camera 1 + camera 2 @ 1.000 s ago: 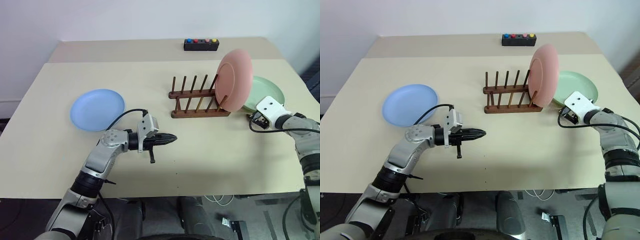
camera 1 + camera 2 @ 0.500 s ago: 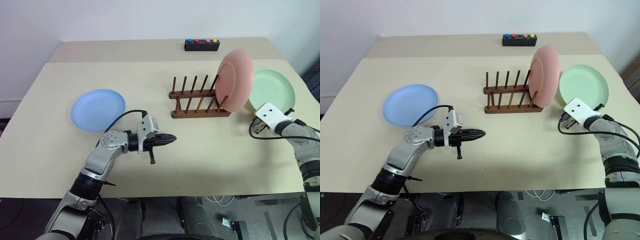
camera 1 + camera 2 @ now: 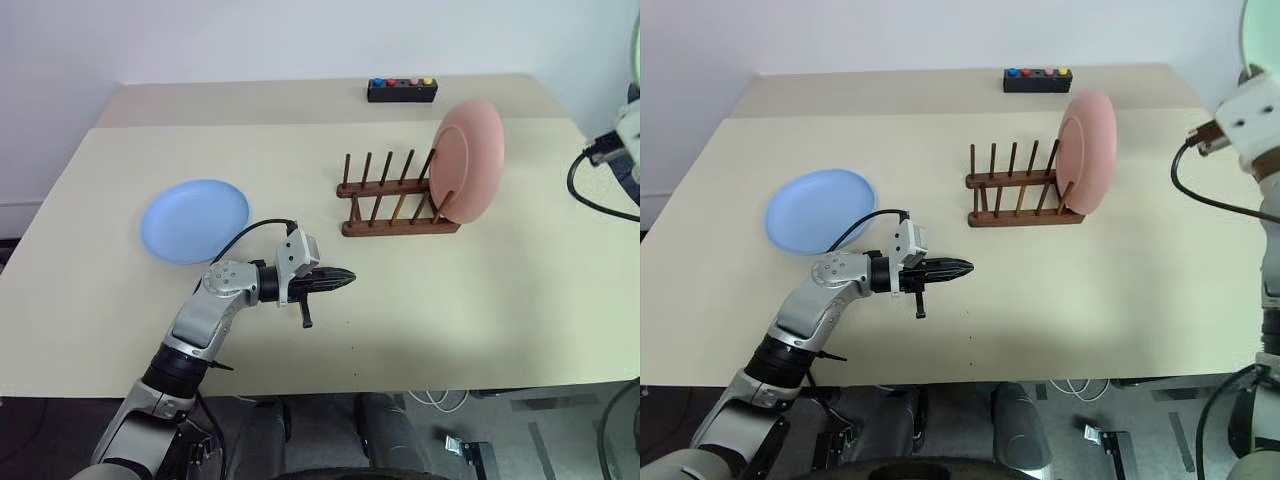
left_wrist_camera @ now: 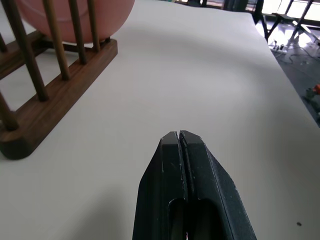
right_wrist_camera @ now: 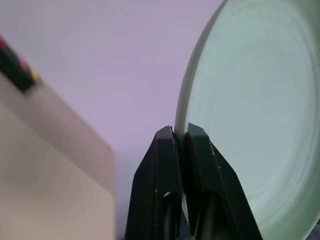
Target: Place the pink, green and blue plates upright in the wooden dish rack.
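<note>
The green plate (image 3: 1262, 40) is far out beyond the rack, so next I swing my right gripper back and lower that plate into the slot (image 3: 410, 200) beside the pink plate.
The pink plate (image 3: 468, 160) stands upright in the right end slot of the wooden dish rack (image 3: 385, 205). Far to the left, the blue plate (image 3: 195, 220) lies flat on the table. The green plate (image 5: 250, 125) is in the air at the upper right edge of the head views, where a sliver of the green plate (image 3: 1248, 35) shows. My right gripper (image 5: 180, 131) is shut on its rim. My left gripper (image 3: 345, 278) hovers low over the table in front of the rack, pointing right, shut on nothing (image 4: 178, 134).
A small black box with coloured buttons (image 3: 402, 90) sits at the table's back edge behind the rack. The rack's other slots hold nothing. Bare tabletop (image 3: 520, 290) spreads to the right of the rack and in front of it.
My right arm has lifted the green plate off the table beside the rack, tilting it up and carrying it high to the upper right. The left arm has stayed still.
</note>
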